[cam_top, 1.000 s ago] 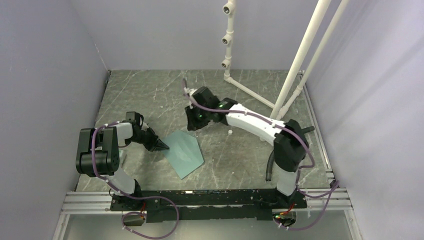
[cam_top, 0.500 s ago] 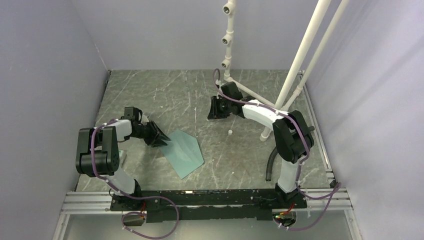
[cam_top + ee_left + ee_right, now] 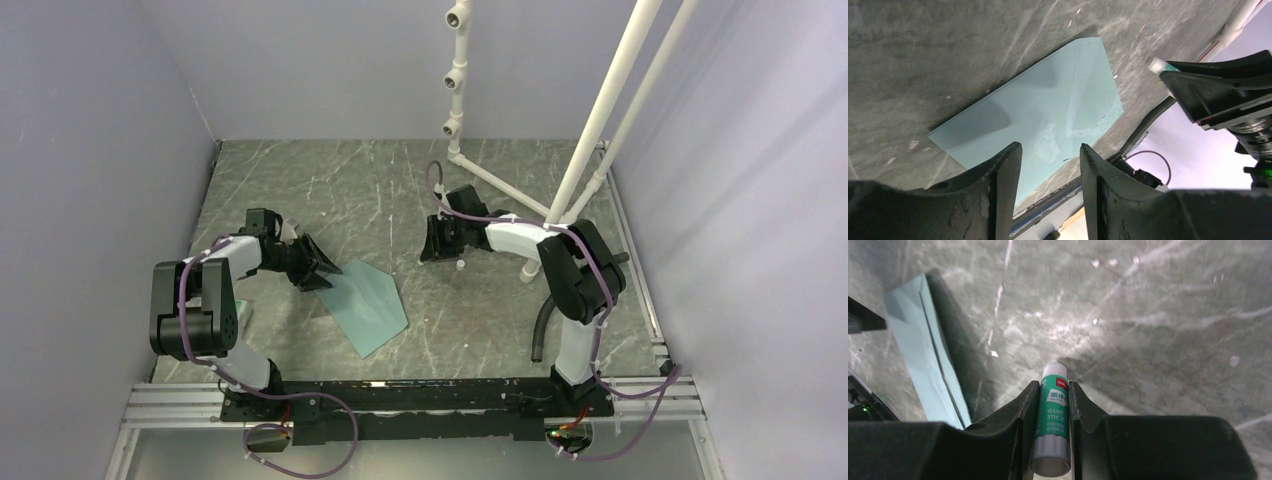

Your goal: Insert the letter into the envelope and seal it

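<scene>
The glue stick (image 3: 1054, 405) takes up my right gripper while the envelope's flap is lying open, so my right gripper should put the glue stick down before it folds the flap (image 3: 388, 293) over.
The teal envelope (image 3: 370, 305) lies flat on the marbled table, its flap open, with shiny smears near the flap's point (image 3: 1048, 142). The letter does not show in any view. My left gripper (image 3: 325, 272) hovers just off the envelope's upper left corner, open, with nothing between its fingers (image 3: 1008, 165); the envelope (image 3: 1048, 105) fills the view beyond them. My right gripper (image 3: 437, 250) is over bare table to the right of the envelope, shut on a green glue stick (image 3: 1053, 410), white end forward. The envelope's edge (image 3: 923, 355) is at the left of that view.
A small white cap (image 3: 461, 264) lies on the table just right of the right gripper. A white pipe frame (image 3: 600, 120) stands at the back right. Grey walls enclose the table on three sides. A black hose (image 3: 541, 330) hangs by the right arm's base.
My left gripper has gone from shut at the envelope's edge to open and has drawn back a little. My right arm has swung right, away from the envelope, still holding the glue stick.
</scene>
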Robot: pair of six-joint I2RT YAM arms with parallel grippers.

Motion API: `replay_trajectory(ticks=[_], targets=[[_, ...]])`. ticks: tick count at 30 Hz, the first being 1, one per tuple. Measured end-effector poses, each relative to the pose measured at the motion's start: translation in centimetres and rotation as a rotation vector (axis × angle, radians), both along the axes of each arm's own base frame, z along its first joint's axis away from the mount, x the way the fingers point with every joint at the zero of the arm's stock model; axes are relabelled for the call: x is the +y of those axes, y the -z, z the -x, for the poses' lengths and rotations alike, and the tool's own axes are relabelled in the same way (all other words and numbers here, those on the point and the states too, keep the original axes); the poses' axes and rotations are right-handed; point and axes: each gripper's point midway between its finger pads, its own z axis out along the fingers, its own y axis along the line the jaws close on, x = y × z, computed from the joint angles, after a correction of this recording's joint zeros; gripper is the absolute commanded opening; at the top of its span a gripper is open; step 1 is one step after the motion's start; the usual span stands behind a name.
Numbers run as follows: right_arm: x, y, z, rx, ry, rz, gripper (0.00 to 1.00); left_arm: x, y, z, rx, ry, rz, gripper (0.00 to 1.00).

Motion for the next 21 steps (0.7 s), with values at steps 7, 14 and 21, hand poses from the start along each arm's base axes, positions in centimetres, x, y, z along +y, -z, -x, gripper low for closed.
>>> replay_trajectory(ticks=[7, 14, 21], targets=[[-1.1, 0.9, 2.1, 0.041, 0.019, 0.008, 0.19, 0.0, -0.2, 0.0, -0.001, 0.003, 0.0, 0.54], [-2.5, 0.8, 3.2, 0.059, 0.057, 0.048, 0.45, 0.0, -0.2, 0.0, -0.002, 0.003, -0.001, 0.59], [-3.8, 1.1, 4.1, 0.09, 0.1, 0.094, 0.51, 0.0, -0.2, 0.0, -0.002, 0.003, -0.001, 0.6]])
